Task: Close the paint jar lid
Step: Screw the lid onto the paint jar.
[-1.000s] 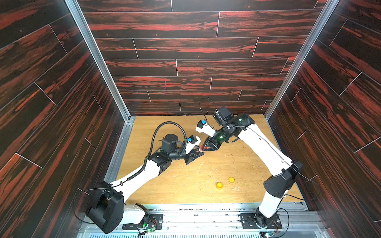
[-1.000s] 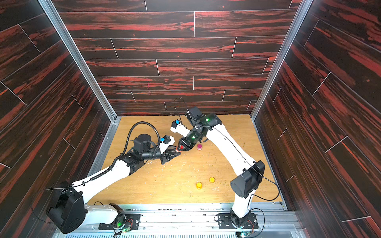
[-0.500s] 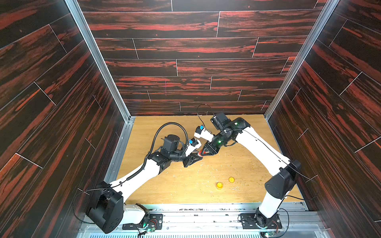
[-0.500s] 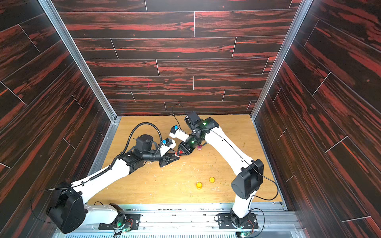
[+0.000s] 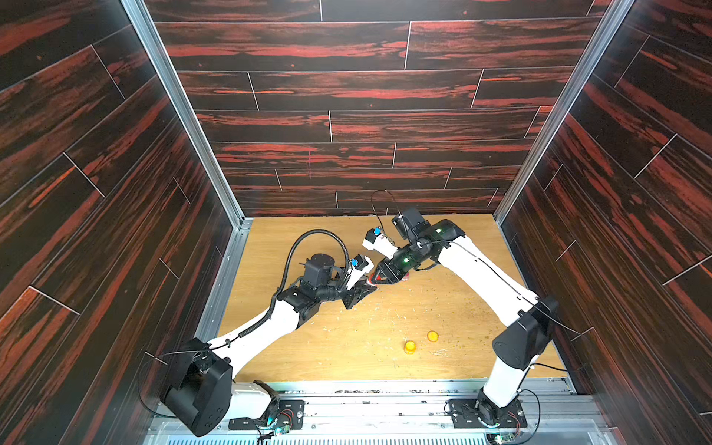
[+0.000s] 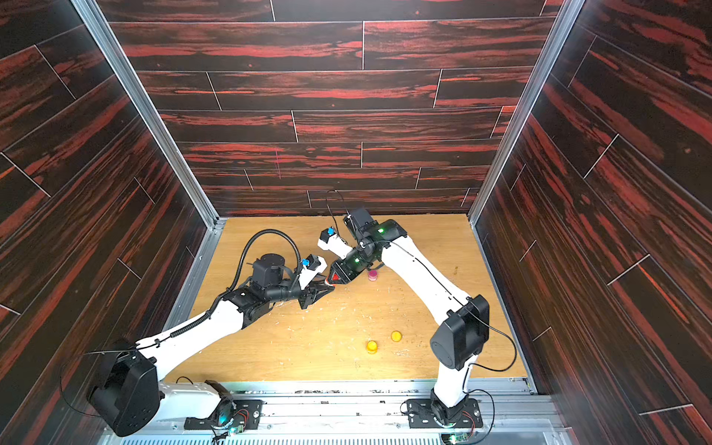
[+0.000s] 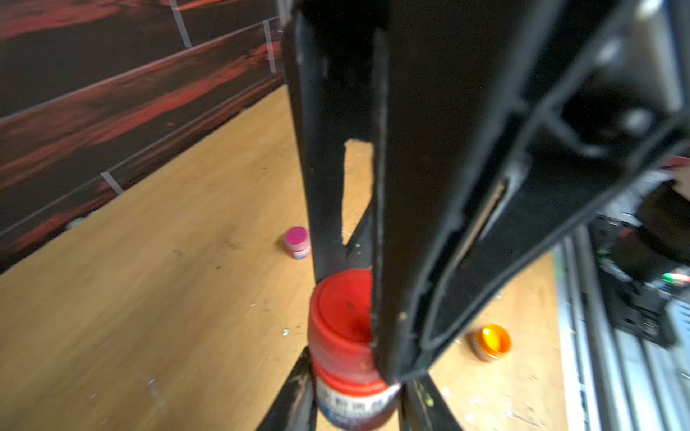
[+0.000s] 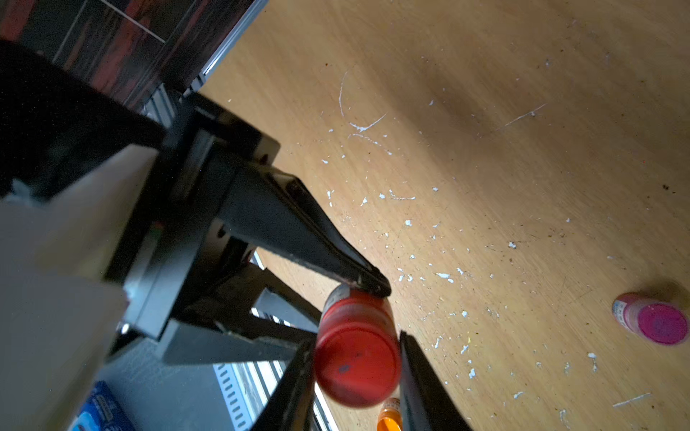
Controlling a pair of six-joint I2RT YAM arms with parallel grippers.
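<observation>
With the red paint jar [image 5: 372,282] tipped lid-first toward my right gripper, I should open that gripper, turn the jar upright with my left gripper, then retake the lid [image 7: 346,307].
The red paint jar [image 7: 354,403] is held above the wooden table, and my left gripper [image 7: 356,408] is shut on its labelled body. The red lid [image 8: 356,367] sits on the jar's top, and my right gripper [image 8: 356,377] is shut on it from the sides. In the right wrist view a left finger [image 8: 336,261] presses the jar's body [image 8: 351,302]. In both top views the two grippers meet tip to tip at the table's middle, left gripper [image 5: 368,289] and right gripper [image 5: 380,277], and they hide most of the jar.
A pink closed jar [image 6: 372,275] stands just right of the right gripper, also seen in wrist views [image 7: 297,241] [image 8: 651,322]. An orange jar [image 5: 410,346] and an orange lid [image 5: 432,336] lie near the table's front. White paint flecks dot the table [image 5: 346,354].
My right gripper has shifted only slightly at the left gripper, keeping the lid on the jar. The left arm has barely shifted.
</observation>
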